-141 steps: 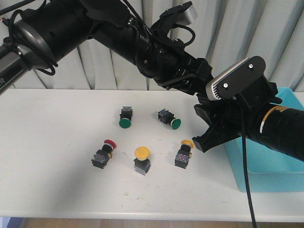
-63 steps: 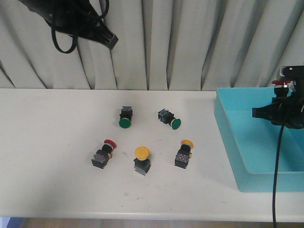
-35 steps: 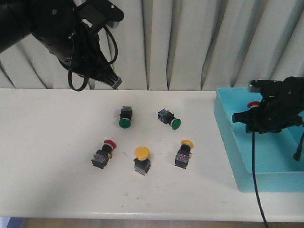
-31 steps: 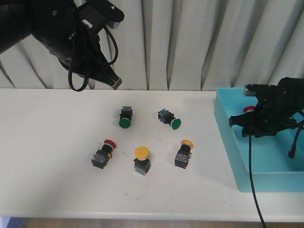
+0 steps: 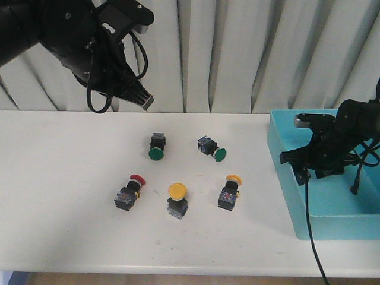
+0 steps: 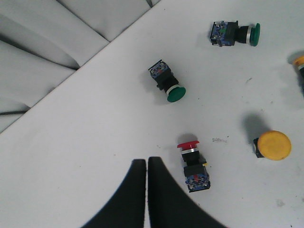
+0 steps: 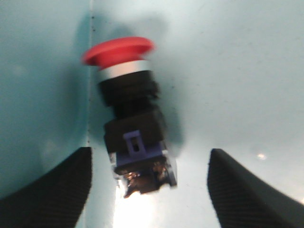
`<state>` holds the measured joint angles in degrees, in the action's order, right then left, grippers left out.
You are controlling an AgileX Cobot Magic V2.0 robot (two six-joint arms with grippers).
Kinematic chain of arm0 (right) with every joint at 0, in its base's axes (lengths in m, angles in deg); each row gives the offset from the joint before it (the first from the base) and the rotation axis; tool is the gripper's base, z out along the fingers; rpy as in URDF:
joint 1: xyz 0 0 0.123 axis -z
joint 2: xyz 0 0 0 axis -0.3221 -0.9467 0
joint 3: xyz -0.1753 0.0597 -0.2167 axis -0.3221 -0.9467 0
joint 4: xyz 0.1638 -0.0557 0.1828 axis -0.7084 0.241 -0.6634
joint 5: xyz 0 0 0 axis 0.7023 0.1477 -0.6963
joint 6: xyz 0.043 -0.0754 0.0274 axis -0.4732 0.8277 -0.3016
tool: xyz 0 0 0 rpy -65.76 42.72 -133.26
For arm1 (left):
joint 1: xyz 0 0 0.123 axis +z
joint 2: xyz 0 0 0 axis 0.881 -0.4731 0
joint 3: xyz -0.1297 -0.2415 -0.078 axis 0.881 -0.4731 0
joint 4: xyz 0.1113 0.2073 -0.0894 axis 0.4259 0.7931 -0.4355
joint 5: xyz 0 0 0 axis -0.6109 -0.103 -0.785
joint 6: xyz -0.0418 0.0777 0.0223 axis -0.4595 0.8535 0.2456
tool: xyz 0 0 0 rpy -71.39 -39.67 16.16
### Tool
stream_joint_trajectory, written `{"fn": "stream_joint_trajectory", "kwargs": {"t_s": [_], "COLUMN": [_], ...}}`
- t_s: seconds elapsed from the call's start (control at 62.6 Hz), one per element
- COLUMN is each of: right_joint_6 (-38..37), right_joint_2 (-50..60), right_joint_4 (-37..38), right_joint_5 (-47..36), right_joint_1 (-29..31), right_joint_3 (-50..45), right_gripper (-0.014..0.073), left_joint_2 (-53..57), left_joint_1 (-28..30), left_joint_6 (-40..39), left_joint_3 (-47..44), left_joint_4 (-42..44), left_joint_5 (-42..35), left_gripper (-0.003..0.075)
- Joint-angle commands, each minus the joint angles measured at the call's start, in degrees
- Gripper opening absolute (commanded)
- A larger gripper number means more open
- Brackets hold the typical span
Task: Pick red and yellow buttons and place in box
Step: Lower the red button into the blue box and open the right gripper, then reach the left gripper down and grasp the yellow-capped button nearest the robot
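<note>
Next, I pick up the middle yellow button (image 5: 177,192) with my left gripper and pass it to my right gripper for placing, because the box (image 5: 332,208) stands far from my left gripper.
In the right wrist view a red button (image 7: 130,118) lies on the floor of the light-blue box (image 7: 237,71), between the spread fingers of my open right gripper (image 7: 149,156), touching neither. In the front view that gripper (image 5: 304,165) is low inside the box (image 5: 297,205) by its left wall, hiding this button. My left gripper (image 5: 146,102) is shut and empty, high above the table's back. On the table lie a red button (image 5: 129,191) and two yellow buttons (image 5: 177,199) (image 5: 230,191). The left wrist view shows the shut gripper (image 6: 146,162), the table's red button (image 6: 194,164) and a yellow one (image 6: 273,145).
Two green-capped buttons (image 5: 156,146) (image 5: 211,148) lie behind the red and yellow ones; they also show in the left wrist view (image 6: 167,83) (image 6: 235,34). A pleated grey curtain hangs behind the white table. The box stands at the table's right end.
My right gripper has sunk lower and rightward into the box and let go of the red button, which now lies on the box floor. The left arm has drawn back to the left.
</note>
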<state>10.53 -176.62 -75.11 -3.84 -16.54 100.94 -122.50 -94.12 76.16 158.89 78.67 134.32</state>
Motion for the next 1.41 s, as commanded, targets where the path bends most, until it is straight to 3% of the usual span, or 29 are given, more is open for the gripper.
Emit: {"fn": "stream_joint_trajectory", "kwargs": {"t_s": [0.0, 0.16, 0.464, 0.575, 0.751, 1.103, 1.391], "right_joint_6": [0.7, 0.7, 0.9, 0.9, 2.0, 2.2, 2.2], "right_joint_2": [7.0, 16.3, 38.3, 45.3, 56.2, 73.4, 74.1], "right_joint_4": [0.9, 1.4, 0.2, -0.6, -3.3, -4.4, -1.4], "right_joint_5": [-0.7, 0.1, 3.1, 4.7, 0.7, -21.7, -22.5], "right_joint_1": [0.4, 0.4, 0.3, 0.3, 0.3, -1.3, -9.8], "right_joint_3": [1.6, 1.6, 1.6, 1.5, -5.1, -30.9, -35.8], "right_gripper": [0.0556, 0.0556, 0.0555, 0.0555, 0.0555, 0.0555, 0.0555], "left_joint_2": [2.6, 3.1, 2.8, 1.1, -5.0, -16.7, -21.1], "left_joint_1": [-0.1, -0.1, -0.1, -0.1, -0.1, -0.1, -0.1], "left_joint_6": [-0.8, -0.3, -1.8, -3.1, -3.1, -3.1, -2.8], "left_joint_3": [1.1, 1.2, 2.3, 2.3, 2.3, 2.3, 2.3], "left_joint_4": [1.2, 1.5, -3.4, -7.6, -11.1, -15.4, -18.5], "left_joint_5": [-3.4, -6.3, -10.2, -12.5, -12.4, -12.2, -10.3], "left_gripper": [0.0056, 0.0166, 0.0554, 0.0631, 0.0636, 0.0610, 0.0607]}}
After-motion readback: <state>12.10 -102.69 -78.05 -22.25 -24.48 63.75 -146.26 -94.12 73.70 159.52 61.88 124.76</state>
